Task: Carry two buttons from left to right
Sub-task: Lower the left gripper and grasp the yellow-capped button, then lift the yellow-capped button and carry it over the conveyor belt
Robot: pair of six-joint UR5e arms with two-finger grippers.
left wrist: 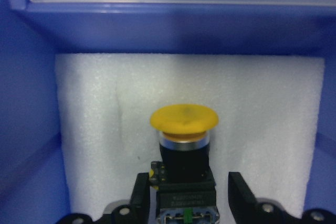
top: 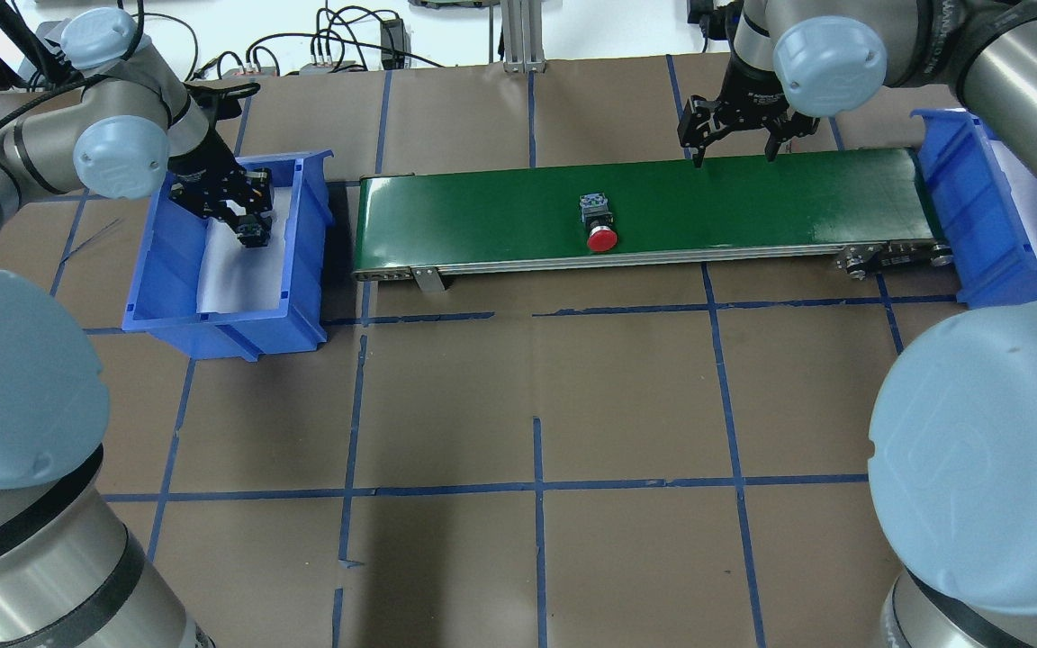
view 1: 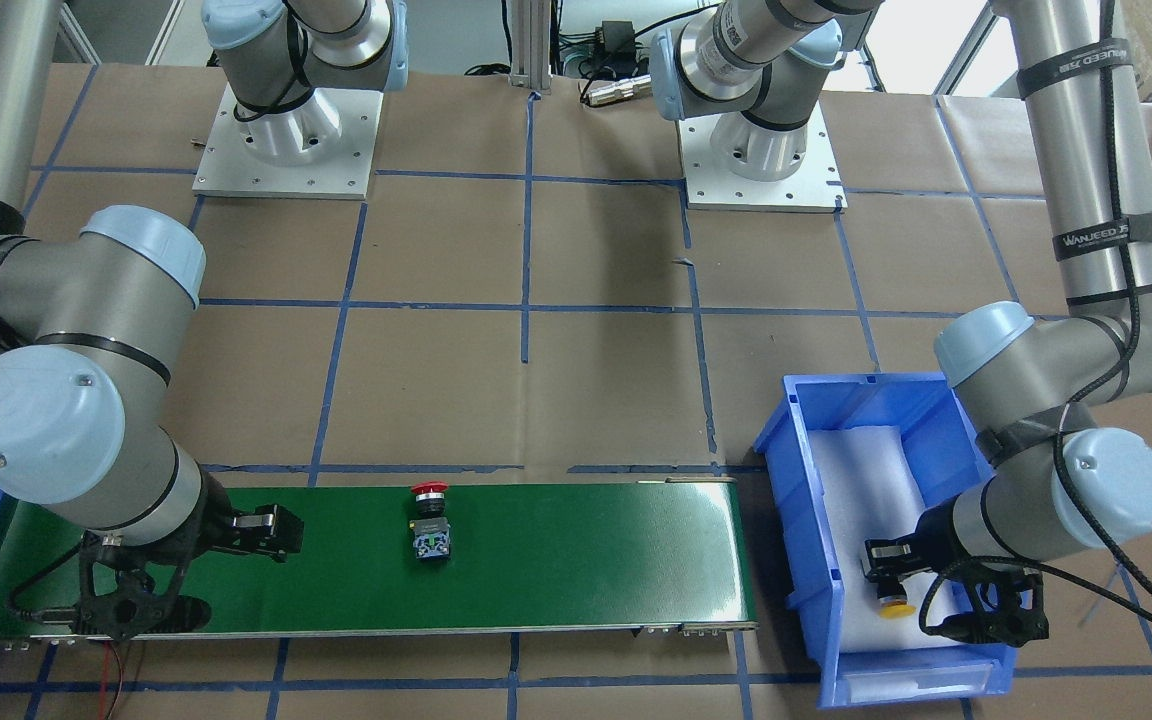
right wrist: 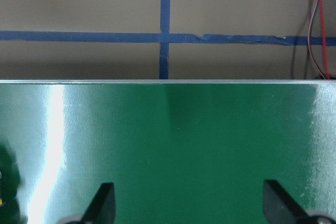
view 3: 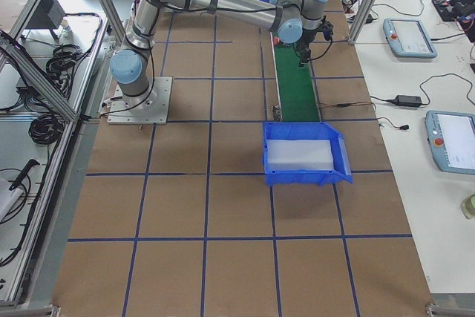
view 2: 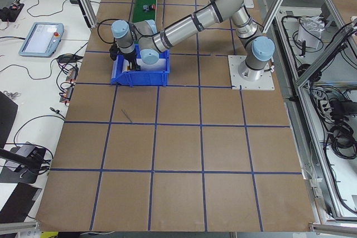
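Clear white foam point(view 1: 867, 480) is all around the yellow button point(view 1: 895, 602), so its blue bin should hold only the foam when I lift the button.
The yellow button point(left wrist: 184, 119) lies on white foam in the left blue bin point(top: 302, 270), cap pointing away from my wrist; it also shows in the front view point(view 1: 898, 607). My left gripper point(left wrist: 189, 198) is low in this bin point(view 1: 796, 440), open, with its fingers point(left wrist: 139, 195) on either side of the button's grey block and a small gap on one side. The red button point(top: 599, 229) lies on its side mid-way along the green conveyor belt point(top: 752, 198). My right gripper point(top: 733, 148) hovers open and empty over the belt's far edge, to the right of the red button point(view 1: 429, 520).
A second blue bin point(top: 960, 180) lined with white foam stands at the belt's right end. The belt's plain metal frame runs along its near side. Brown paper with blue tape lines covers the table point(top: 536, 405).
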